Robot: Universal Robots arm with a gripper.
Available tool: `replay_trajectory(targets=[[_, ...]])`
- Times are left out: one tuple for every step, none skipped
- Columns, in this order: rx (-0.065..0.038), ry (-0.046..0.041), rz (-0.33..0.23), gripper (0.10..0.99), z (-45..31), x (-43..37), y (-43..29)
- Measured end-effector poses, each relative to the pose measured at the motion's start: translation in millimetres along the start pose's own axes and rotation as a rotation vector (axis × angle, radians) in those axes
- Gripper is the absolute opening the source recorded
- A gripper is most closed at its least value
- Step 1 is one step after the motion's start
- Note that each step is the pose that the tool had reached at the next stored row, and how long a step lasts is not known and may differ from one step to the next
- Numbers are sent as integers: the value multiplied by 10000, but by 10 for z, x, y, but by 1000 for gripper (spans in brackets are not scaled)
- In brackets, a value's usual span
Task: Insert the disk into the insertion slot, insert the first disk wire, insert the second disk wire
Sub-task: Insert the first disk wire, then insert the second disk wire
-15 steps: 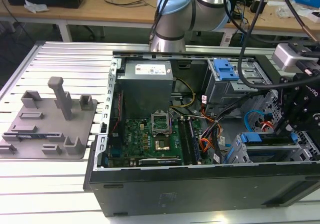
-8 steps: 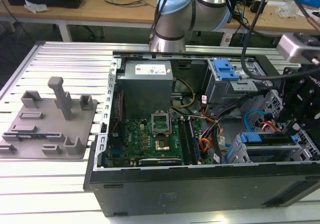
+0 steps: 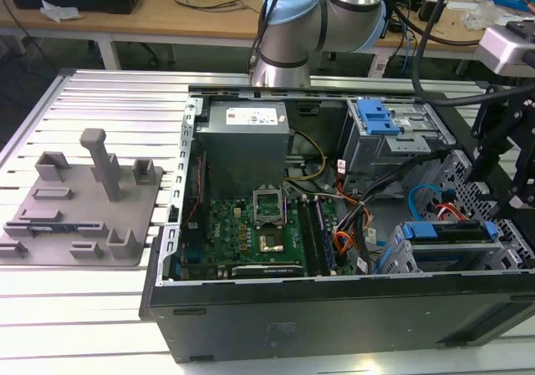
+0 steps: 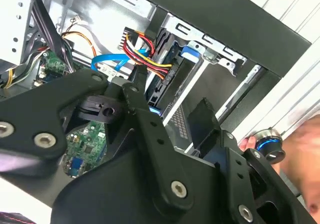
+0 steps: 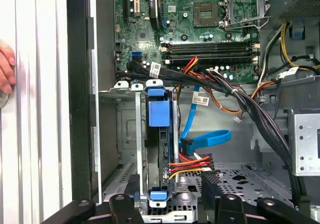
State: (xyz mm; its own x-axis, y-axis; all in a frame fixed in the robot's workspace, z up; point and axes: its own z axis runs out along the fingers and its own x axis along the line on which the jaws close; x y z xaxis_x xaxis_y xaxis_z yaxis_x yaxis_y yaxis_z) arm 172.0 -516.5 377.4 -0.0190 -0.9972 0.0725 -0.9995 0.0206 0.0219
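I expect the blue flat cable (image 5: 216,138) to follow as an open loop when I carry its black plug (image 5: 186,145), because the cable curls back slack to the plug.
The disk (image 3: 447,231), dark in a bright blue carrier, sits inside the insertion slot (image 3: 399,256), a grey perforated cage at the case's front corner on the exterior view's right. In the first wrist view the disk (image 5: 160,134) stands on edge in the cage (image 5: 125,134). A red, yellow and black wire bundle (image 5: 192,164) reaches the disk's end. A blue flat cable (image 5: 207,139) loops beside it, and I cannot tell whether its end is plugged in. My gripper (image 5: 175,194) hangs open just above the disk's wired end, its fingers (image 4: 137,87) straddling the cables without touching them.
The open computer case (image 3: 334,308) lies on a slatted metal table. A taller grey bay with a blue latch (image 3: 376,118) stands behind the cage. A grey fixture plate (image 3: 84,200) lies at the exterior view's left. A person's hand (image 5: 5,67) rests outside the case wall.
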Motion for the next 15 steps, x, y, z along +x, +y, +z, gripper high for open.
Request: replay_trajectory(targets=[[0,0,0,604,0,0,0],[0,0,0,604,0,0,0],[1,1,0,604,0,0,0],[0,0,0,604,0,0,0],[1,0,0,604,0,0,0],[1,0,0,604,0,0,0],[1,0,0,604,0,0,0],[1,0,0,604,0,0,0],[1,0,0,604,0,0,0],[2,0,0,604,0,0,0],[1,0,0,604,0,0,0],[2,0,0,604,0,0,0],[2,0,0,604,0,0,0],[2,0,0,604,0,0,0],[3,5,0,604,-2,-9,-1]])
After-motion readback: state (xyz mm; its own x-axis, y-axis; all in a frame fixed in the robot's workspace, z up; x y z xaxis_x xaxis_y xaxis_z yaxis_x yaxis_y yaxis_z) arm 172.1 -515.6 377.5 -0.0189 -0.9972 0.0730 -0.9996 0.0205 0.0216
